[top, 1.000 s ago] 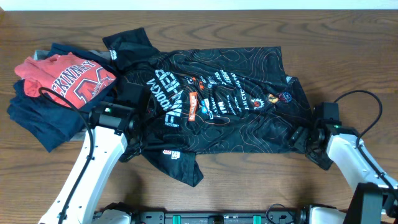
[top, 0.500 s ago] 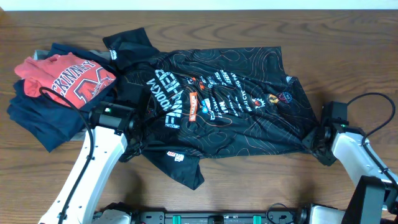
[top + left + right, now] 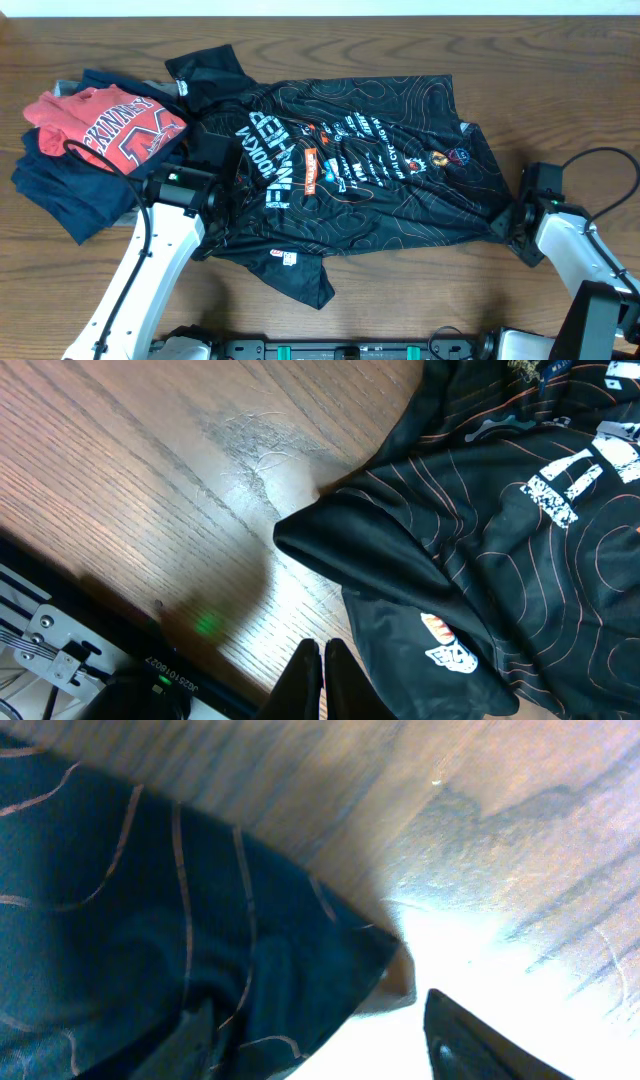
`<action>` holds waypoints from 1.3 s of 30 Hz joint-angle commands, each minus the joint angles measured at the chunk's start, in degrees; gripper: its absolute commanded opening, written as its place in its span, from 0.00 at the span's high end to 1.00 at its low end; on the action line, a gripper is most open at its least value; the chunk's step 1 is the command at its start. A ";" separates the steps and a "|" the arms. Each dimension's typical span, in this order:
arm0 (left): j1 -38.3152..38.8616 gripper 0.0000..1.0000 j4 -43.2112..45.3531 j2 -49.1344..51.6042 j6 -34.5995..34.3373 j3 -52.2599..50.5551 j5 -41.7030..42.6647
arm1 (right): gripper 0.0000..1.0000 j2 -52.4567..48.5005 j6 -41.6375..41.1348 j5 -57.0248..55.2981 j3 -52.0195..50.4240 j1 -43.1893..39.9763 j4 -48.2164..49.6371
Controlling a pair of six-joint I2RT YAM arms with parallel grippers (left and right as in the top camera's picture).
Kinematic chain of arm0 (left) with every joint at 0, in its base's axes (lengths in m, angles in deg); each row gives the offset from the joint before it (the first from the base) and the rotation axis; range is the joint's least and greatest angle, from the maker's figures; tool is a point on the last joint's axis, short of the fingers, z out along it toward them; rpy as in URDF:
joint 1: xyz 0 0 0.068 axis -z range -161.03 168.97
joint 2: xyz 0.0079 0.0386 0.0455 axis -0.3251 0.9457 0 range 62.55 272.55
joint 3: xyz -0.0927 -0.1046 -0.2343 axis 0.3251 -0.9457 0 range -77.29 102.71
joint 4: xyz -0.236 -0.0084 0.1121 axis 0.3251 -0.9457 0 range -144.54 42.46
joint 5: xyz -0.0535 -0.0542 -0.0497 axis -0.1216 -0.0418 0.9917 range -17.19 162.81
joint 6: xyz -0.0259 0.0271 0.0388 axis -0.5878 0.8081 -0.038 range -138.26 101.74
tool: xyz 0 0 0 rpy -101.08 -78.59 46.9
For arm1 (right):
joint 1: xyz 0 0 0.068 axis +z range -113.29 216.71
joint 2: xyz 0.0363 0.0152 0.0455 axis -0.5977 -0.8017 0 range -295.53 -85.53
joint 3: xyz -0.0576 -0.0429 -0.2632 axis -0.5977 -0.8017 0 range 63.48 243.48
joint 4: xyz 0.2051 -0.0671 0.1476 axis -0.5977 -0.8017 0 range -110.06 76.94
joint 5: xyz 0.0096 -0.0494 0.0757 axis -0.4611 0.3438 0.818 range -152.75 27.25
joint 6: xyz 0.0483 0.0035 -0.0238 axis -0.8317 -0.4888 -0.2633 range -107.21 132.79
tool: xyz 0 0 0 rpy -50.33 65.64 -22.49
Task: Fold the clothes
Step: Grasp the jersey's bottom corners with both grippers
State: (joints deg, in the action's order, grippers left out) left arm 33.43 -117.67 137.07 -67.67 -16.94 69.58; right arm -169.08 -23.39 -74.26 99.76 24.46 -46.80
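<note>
The black garment is lying slanted and bunched (image 3: pixel 272 249) by its lower sleeve. My left gripper should grab the fold there (image 3: pixel 345 542) before both grippers lift the garment and straighten it.
The black garment (image 3: pixel 370 170) with thin orange-and-white contour lines lies spread across the middle of the table, printed side up. Its lower sleeve (image 3: pixel 300 275) points at the front edge. My left gripper (image 3: pixel 208 238) is at the garment's left edge. In the left wrist view its fingers (image 3: pixel 322 670) are shut over bare wood with nothing between them, just left of the sleeve (image 3: pixel 400 570). My right gripper (image 3: pixel 508 225) is at the garment's right corner. In the right wrist view its fingers (image 3: pixel 330 1040) are apart, with the corner of the cloth (image 3: pixel 250 950) lying between them.
A red shirt with white lettering (image 3: pixel 110 130) lies on folded navy garments (image 3: pixel 60 195) at the far left. The garment's other sleeve (image 3: pixel 205 70) reaches toward that pile. A cable (image 3: pixel 590 160) loops by the right arm. The base rail (image 3: pixel 350 350) runs along the front edge.
My right gripper moved right, drawing the garment's right edge out flatter. The lower sleeve slid a little toward the front edge. My left arm stayed put.
</note>
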 commanded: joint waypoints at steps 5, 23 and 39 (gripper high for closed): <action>0.13 0.94 -0.59 0.28 0.76 -0.26 0.96 | 0.68 -0.83 0.26 -2.03 -0.52 -0.87 -0.07; 0.13 0.31 13.90 0.35 0.70 -19.71 8.22 | 0.99 -0.83 4.83 -2.89 -0.57 -2.38 1.57; 0.13 0.31 32.35 0.39 0.76 -28.06 10.82 | 0.98 -0.83 5.03 -2.84 -0.57 -2.38 0.52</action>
State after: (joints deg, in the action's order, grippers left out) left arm 33.43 -86.13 137.25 -67.36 -44.78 80.60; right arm -169.52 -19.13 -75.90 99.41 22.47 -46.01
